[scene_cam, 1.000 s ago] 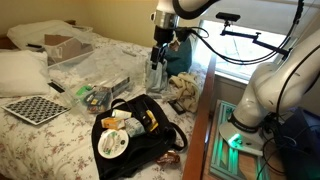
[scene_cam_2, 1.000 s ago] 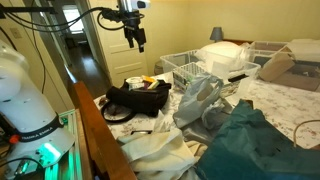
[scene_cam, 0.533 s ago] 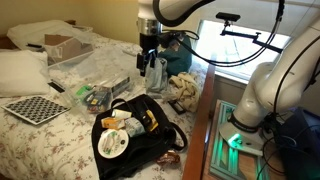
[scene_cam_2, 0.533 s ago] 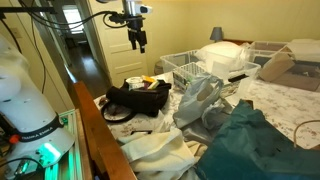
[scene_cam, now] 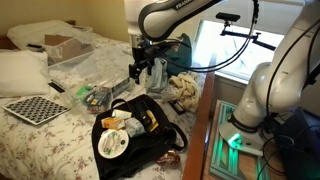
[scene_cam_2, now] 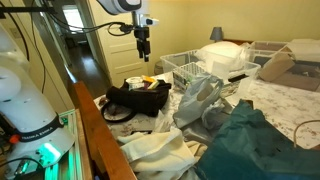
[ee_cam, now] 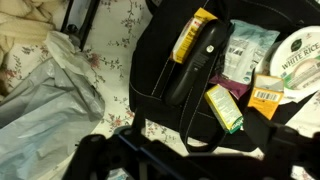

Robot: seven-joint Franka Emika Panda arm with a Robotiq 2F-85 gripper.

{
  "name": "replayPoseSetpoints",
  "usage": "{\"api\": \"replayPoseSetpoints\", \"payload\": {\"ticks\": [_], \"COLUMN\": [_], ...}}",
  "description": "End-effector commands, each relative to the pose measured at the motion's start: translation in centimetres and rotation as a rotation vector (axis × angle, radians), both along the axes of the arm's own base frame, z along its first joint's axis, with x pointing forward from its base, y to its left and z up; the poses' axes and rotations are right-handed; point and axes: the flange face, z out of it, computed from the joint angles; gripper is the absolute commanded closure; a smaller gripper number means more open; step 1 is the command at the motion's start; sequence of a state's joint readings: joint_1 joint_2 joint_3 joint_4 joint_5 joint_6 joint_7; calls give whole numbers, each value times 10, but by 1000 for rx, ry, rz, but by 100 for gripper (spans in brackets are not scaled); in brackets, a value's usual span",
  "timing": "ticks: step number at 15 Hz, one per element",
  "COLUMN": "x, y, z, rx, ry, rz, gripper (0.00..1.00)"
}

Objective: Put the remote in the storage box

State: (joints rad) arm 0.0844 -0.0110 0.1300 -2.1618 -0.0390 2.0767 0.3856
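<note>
I should turn my gripper to line up with the remote (ee_cam: 198, 64) before I go down to its near end (ee_cam: 178, 95), because the remote lies at a slant to my gripper's fingers beside the yellow packet.
The remote (ee_cam: 194, 64), a slim black bar, lies on the open black bag (ee_cam: 150, 70) between a yellow packet and a pale blue-white packet in the wrist view. The bag lies on the bed in both exterior views (scene_cam: 135, 135) (scene_cam_2: 135, 98). My gripper (scene_cam: 137, 72) (scene_cam_2: 143, 50) hangs above the bag, open and empty. Its fingers are dark shapes at the bottom of the wrist view (ee_cam: 190, 165). The storage box (scene_cam: 72, 56), with pale walls and a brown inside, stands at the far end of the bed, well away from the gripper.
A checkered board (scene_cam: 35, 108) and a pillow (scene_cam: 20, 70) lie beside the bag. A clear plastic bag (scene_cam: 105, 65) (scene_cam_2: 197, 100), a teal cloth (scene_cam: 180, 55) (scene_cam_2: 250, 140), white wire baskets (scene_cam_2: 185, 68) and the wooden bed edge (scene_cam_2: 95, 130) surround it.
The arm has swung farther out over the bed, come down a little and turned at the wrist. The gripper has stayed open and empty. Nothing on the bed has moved.
</note>
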Motion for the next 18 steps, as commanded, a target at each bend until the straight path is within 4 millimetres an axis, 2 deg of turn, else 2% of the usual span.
{"api": "replayPoseSetpoints", "payload": {"ticks": [1, 10, 18], "x": [0, 0, 18], "y": [0, -1, 34], "z": [-1, 1, -22], "rx": [0, 0, 42], "ry": [4, 0, 69], "rz": [-1, -1, 22], "gripper": [0, 0, 0]}}
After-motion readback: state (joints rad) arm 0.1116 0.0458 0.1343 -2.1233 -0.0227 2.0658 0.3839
